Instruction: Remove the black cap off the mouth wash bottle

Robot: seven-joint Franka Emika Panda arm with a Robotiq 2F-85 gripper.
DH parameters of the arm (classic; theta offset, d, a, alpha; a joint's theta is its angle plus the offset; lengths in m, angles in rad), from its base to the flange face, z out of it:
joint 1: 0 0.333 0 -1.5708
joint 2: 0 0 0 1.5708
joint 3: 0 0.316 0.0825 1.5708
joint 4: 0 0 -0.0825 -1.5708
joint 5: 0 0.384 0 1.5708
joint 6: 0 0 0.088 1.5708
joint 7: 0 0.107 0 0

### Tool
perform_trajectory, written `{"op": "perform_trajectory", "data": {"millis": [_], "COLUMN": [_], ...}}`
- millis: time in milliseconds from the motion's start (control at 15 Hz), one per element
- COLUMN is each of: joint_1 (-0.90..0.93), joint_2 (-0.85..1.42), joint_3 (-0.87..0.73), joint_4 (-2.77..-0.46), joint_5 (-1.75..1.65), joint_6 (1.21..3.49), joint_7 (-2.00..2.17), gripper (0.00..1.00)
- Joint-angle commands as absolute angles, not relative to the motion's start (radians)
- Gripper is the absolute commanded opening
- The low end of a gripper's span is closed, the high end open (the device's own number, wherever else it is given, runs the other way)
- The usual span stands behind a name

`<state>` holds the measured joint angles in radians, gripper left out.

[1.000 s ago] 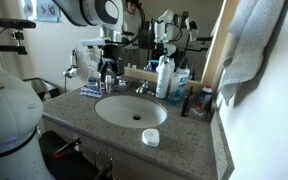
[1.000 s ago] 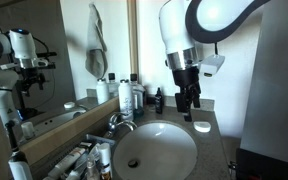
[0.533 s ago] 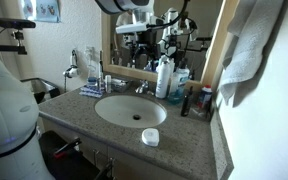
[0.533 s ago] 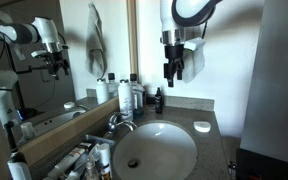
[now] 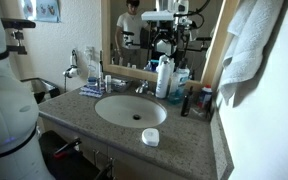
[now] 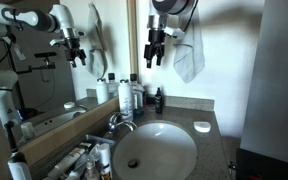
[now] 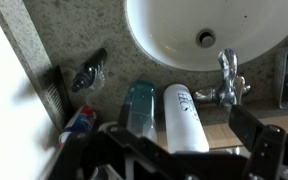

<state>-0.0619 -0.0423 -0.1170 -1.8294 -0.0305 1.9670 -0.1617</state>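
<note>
I can see that my gripper's open fingers are clear above the upright blue mouth wash bottle (image 7: 141, 103). I go on toward its black cap (image 7: 142, 128) until the fingers are on either side of the cap.
One bottle (image 6: 158, 101) is tall and blue. It stands on the counter by the wall, between a smaller dark bottle (image 6: 136, 97) and a white bottle (image 6: 125, 98). The black cap (image 6: 158, 91) sits on its top. The bottle also shows in an exterior view (image 5: 185, 102) and, from above, in the wrist view (image 7: 89, 73). My gripper (image 6: 154, 52) hangs high above the bottles, open and empty. It also shows in an exterior view (image 5: 167, 43). In the wrist view its fingers (image 7: 174, 160) are spread wide over the blue and white bottles.
A round sink (image 6: 156, 152) with a faucet (image 6: 119, 122) fills the middle of the granite counter. A white round dish (image 6: 202, 127) lies on the counter edge (image 5: 150, 137). A towel (image 5: 249, 50) hangs at the side. A mirror backs the counter.
The gripper has risen from lower down over the sink to high in the air, and has moved toward the mirror, over the bottles. The bottles have not moved.
</note>
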Motion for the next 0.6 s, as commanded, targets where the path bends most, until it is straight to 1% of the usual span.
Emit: {"op": "perform_trajectory", "data": {"millis": [0,533], "joint_1": [-0.084,-0.145], "joint_2": [0.096,0.297], "joint_3": [-0.121,-0.108], "joint_4": [-1.652,-1.422], "joint_5": [0.041,0.066], "joint_6": [1.963,1.963], "joint_7": [-0.240,-0.252], "gripper": [1.00,1.00]}}
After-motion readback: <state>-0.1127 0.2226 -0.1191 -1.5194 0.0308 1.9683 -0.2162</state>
